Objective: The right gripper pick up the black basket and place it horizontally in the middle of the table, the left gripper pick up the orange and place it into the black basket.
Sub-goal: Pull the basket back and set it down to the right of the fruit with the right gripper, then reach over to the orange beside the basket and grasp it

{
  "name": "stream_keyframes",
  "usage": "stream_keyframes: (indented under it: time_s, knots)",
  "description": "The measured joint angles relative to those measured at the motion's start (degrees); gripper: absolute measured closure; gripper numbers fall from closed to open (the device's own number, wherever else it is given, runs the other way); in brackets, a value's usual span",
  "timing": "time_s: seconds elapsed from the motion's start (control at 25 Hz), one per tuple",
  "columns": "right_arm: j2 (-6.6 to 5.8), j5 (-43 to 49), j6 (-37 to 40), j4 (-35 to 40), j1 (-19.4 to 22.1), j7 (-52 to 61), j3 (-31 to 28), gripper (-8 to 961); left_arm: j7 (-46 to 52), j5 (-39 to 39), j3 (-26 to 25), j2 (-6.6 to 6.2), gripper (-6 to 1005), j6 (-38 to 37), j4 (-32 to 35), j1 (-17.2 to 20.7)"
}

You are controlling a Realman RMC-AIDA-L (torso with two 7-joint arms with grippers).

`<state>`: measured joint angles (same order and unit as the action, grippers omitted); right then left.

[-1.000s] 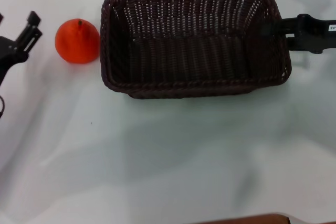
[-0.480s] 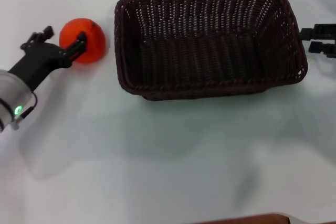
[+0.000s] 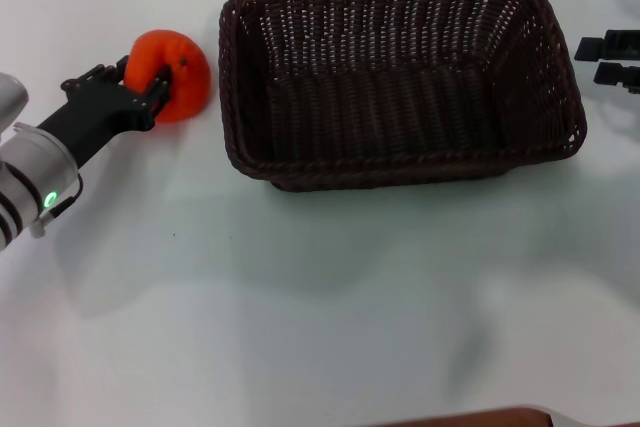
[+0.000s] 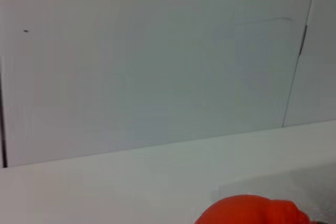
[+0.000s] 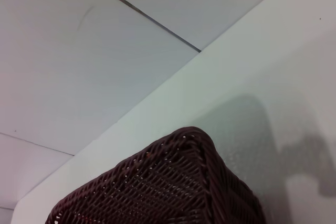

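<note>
My left gripper's fingers are pinching just the near side of the orange [image 3: 143, 69]. I should open them, reach farther over the orange's middle [image 3: 173, 59] and close there.
The black basket [image 3: 400, 173] stands upright on the white table [image 3: 300, 297], its long side running left to right, in the far middle. One of its corners shows in the right wrist view [image 5: 178, 187]. The orange [image 3: 178, 67] lies on the table just left of the basket and shows in the left wrist view [image 4: 252, 211]. My left gripper [image 3: 145, 77] reaches in from the left, and its black fingers [image 3: 100, 77] clasp the orange on both sides. My right gripper [image 3: 590, 61] is open and empty, just off the basket's right end.
The basket's left wall is a short way right of the orange. Bare white tabletop lies in front of the basket. A brown edge [image 3: 480, 417] shows at the near border. A pale wall [image 4: 157, 51] rises behind the table.
My left gripper has pushed farther onto the orange and closed around it, shifting it slightly towards the basket. My right gripper has drawn back a little to the right. The basket has slid a little to the right.
</note>
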<state>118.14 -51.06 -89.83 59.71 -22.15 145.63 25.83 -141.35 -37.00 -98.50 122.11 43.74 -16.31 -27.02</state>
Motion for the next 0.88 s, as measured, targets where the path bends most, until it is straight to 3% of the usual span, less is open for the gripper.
stream_keyframes:
  time_s: [0.16,0.32,0.48,0.56,0.8,0.88]
  knots:
    - [-0.09,-0.04,-0.28,0.63,-0.01,-0.02,-0.39,391,0.02,0.16,-0.53,-0.18,452,0.63,-0.42,0.7]
    - [0.47,-1.69,-0.48,2.73,0.67,-0.41,-1.09,391,0.03,0.32,-2.6,-0.15,534,3.39,-3.91,3.93]
    - [0.96,-6.66,-0.45,3.14,1.47,-3.01,-3.74,391,0.03,0.08,-4.56,-0.58,615,10.01,-5.72,6.92]
    - [1.07,-8.58,0.04,3.01,1.77,-4.25,-5.35,391,0.02,0.2,-5.15,-0.84,706,13.1,-5.81,8.03]
    - [1.03,-10.66,0.37,2.26,1.87,-6.31,-7.32,391,-0.23,0.08,-7.8,-0.22,929,15.2,-5.9,9.75]
    - [1.01,-10.65,0.36,2.21,1.79,-6.56,-7.15,391,-0.24,0.05,-7.89,0.27,948,14.18,-5.25,9.39]
